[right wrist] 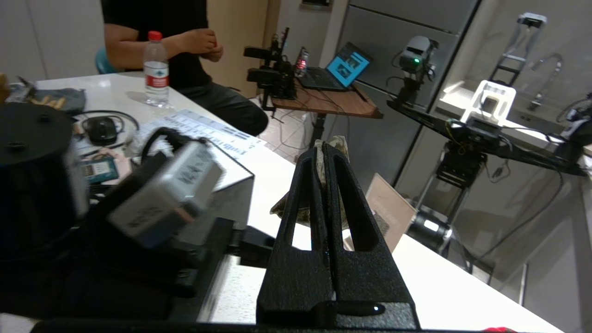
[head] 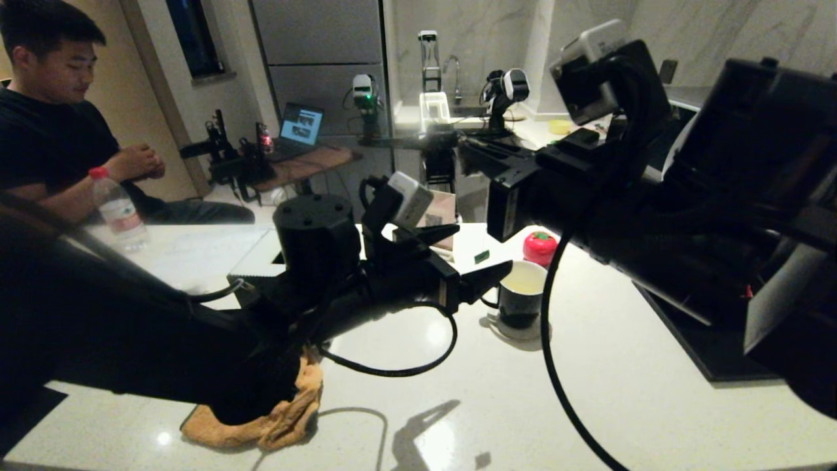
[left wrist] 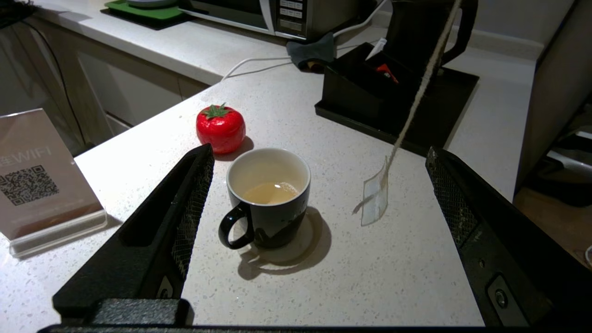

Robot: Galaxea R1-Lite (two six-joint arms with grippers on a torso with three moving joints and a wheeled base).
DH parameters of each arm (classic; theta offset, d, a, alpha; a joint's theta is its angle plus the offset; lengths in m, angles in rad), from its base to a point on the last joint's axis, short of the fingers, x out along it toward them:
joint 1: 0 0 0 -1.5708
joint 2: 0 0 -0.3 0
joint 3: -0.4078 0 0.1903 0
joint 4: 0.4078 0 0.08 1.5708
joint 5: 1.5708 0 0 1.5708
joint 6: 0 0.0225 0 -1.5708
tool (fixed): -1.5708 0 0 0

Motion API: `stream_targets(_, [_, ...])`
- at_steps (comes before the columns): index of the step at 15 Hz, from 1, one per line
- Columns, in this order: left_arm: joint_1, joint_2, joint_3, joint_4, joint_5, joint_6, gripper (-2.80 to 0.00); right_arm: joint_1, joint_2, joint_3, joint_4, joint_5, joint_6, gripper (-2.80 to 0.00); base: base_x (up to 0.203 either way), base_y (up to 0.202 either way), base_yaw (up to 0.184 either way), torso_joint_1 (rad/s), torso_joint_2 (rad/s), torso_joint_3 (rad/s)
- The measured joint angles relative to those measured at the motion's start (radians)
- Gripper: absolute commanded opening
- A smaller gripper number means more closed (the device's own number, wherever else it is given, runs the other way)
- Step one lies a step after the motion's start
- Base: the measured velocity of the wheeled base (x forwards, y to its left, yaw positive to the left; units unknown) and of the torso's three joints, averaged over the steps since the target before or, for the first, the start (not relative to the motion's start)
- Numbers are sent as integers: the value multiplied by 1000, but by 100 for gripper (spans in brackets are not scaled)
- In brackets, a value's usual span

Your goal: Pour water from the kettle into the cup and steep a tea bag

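Next, I take the string (left wrist: 392, 152) near the tag with my left gripper before my right gripper opens, because my right gripper is holding the tea bag (right wrist: 339, 145) with its tag hanging down.
The black cup (left wrist: 266, 212) stands on the white counter with pale yellowish water (left wrist: 270, 192) low in its white inside. My left gripper (left wrist: 319, 155) is open, higher than the cup, which shows between its fingers in the left wrist view (left wrist: 185, 203). Between the fingers a thin string hangs down with the small tag (left wrist: 374, 199) on its end, beside the cup and outside it. My right gripper (right wrist: 325, 148) is higher up, shut on the greyish-tan tea bag (right wrist: 340, 143). The black kettle (left wrist: 416, 32) stands on a black tray behind the cup.
A red tomato-shaped object (left wrist: 221, 128) sits just behind the cup. A WIFI sign (left wrist: 32, 180) stands to one side. An orange cloth (head: 274, 418) lies under my left arm. A person (head: 52, 111) sits at the far left by a water bottle (head: 118, 209).
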Motion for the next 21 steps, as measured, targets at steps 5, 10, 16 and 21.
stream_targets(5, [-6, 3, -16, 0, -7, 0, 0, 23, 0, 2, 0, 0, 0, -280, 0, 0, 0, 0, 0, 0])
stream_targets(10, [-7, 6, -18, 0, -8, -1, -280, 33, 1, 10, 1, 0, -1, -280, 0, 0, 0, 0, 0, 0])
stream_targets(16, [-7, 11, -17, -3, -6, 0, -280, 34, 9, 11, 0, 0, -2, -280, 0, 0, 0, 0, 0, 0])
stream_targets(21, [-7, 9, -14, -3, -8, -1, -280, 34, 9, 26, -4, 0, -2, -280, 0, 0, 0, 0, 0, 0])
